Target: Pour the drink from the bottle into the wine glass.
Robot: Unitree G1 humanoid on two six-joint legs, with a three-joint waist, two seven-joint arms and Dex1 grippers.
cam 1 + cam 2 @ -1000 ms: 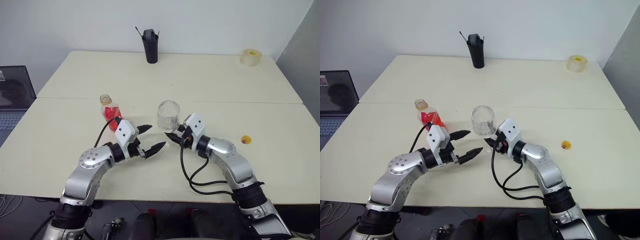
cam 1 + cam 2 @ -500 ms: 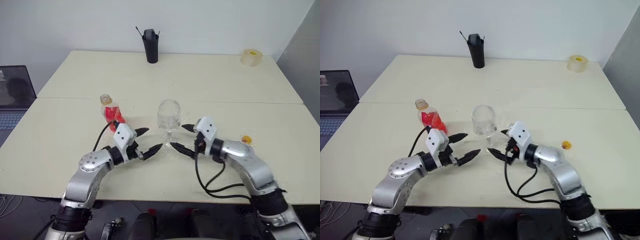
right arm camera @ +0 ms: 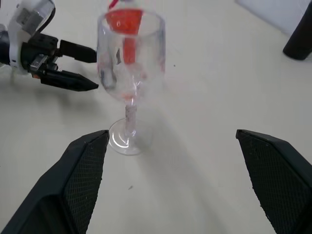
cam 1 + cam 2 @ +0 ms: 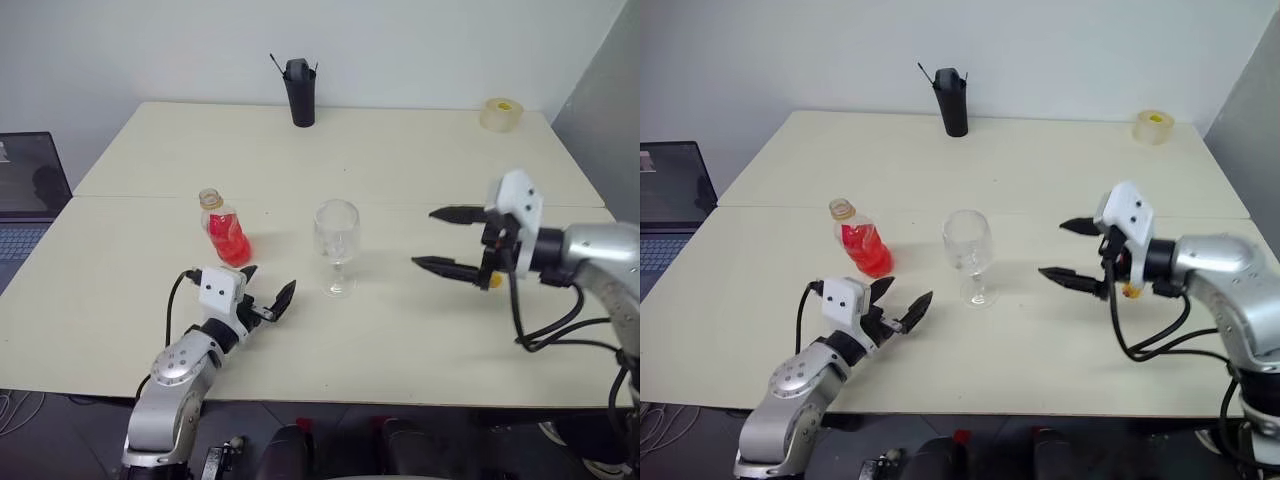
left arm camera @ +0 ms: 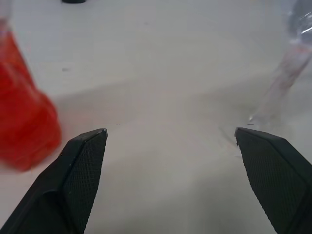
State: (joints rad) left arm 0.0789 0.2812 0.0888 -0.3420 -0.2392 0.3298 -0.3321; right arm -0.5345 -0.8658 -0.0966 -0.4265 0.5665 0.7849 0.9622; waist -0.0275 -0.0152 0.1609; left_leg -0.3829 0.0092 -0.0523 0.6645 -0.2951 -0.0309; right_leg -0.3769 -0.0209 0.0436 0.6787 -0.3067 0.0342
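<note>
I expect the red drink to pour straight out when I tip the bottle over the wine glass, because the bottle's opening is open and uncapped.
The bottle stands upright on the table's left half, its lower body holding the red drink. To its right the clear wine glass stands upright, with no colour in its bowl. My left gripper is open, low over the table, in front of the gap between bottle and glass, touching neither. The left wrist view has the bottle off one finger and the glass stem off the other. My right gripper is open and raised, well to the right of the wine glass.
A tall black cup stands at the table's far edge and a tape roll at the far right corner. A laptop sits off the left edge. A seam crosses the cream tabletop behind the glass.
My right gripper opened off the glass's stem, then rose and swung away to the right. The glass now stands alone. My left gripper sank and drew back to the left, still open.
</note>
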